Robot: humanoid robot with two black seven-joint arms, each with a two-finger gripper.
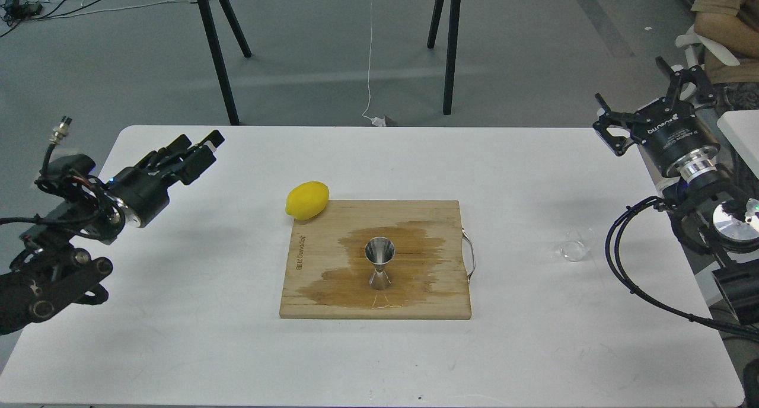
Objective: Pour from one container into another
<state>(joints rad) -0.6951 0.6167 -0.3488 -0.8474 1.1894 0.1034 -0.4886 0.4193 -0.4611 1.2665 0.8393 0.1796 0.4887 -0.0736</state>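
The glass cup will spill some clear liquid onto the cutting board when the robot pours, because a dark wet stain surrounds the jigger.
The shiny steel jigger stands upright in the middle of the wooden cutting board, inside a dark wet stain. At the table's right side, off the board, stands the small clear glass cup. My left gripper hovers over the table's far left, well away from the jigger; it is seen side-on, so its fingers overlap, and nothing is in it. My right gripper hangs open and empty above the table's back right corner, behind and above the glass cup.
A yellow lemon lies at the board's back left corner. The board has a metal handle on its right edge. Black table legs stand on the floor behind, and a seated person is at the top right.
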